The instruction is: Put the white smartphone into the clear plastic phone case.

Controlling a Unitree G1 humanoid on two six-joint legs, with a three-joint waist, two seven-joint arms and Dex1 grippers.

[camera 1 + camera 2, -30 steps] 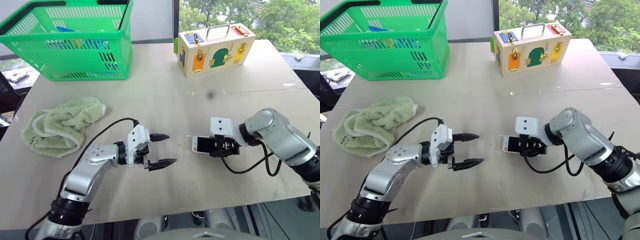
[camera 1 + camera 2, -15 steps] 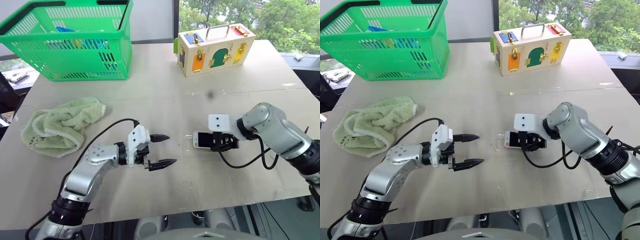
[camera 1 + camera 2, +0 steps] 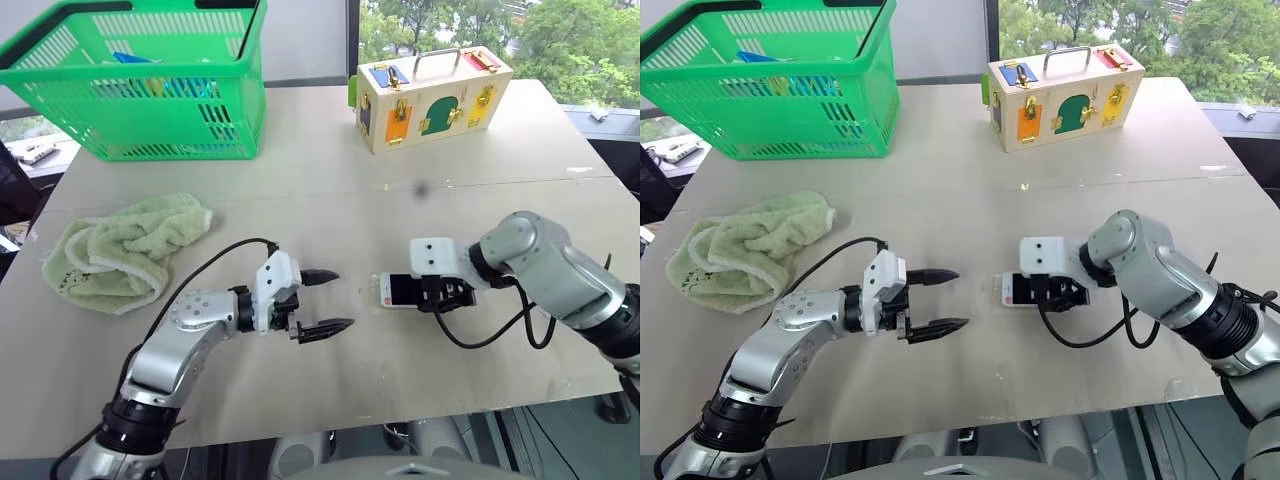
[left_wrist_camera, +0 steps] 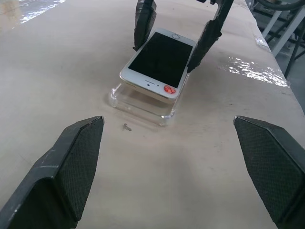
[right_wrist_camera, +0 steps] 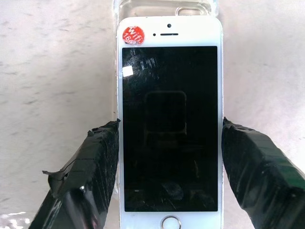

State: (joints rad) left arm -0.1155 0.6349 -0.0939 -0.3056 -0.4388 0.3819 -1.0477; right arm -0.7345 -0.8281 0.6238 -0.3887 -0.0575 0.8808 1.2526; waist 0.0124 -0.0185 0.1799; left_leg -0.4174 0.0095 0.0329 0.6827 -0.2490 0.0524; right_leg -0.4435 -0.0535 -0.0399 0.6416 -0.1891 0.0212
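The white smartphone's sticker end (image 4: 151, 88) sticks up above the clear case, so my right gripper should open, close its fingers and push the smartphone's far edge (image 5: 219, 67) down.
The white smartphone (image 5: 169, 124) has a black screen and a red sticker at one end. My right gripper (image 3: 441, 296) is shut on its long sides and points steeply down. The phone lies tilted on the clear plastic phone case (image 4: 141, 102), and the case's rim extends past the sticker end. The case rests flat on the table, its edge (image 3: 997, 290) showing just left of the phone. My left gripper (image 3: 341, 299) hovers open a short way to the left of the case and points right at it, with nothing between its fingers (image 4: 71, 162).
A crumpled green towel (image 3: 120, 250) lies at the left. A green basket (image 3: 150, 80) holding a few items stands at the back left, and a wooden latch box (image 3: 430, 95) at the back right. The table's front edge (image 3: 400, 415) runs close below both arms.
My right wrist has rolled slightly with the phone in its grip, staying over the case. The left arm has kept still.
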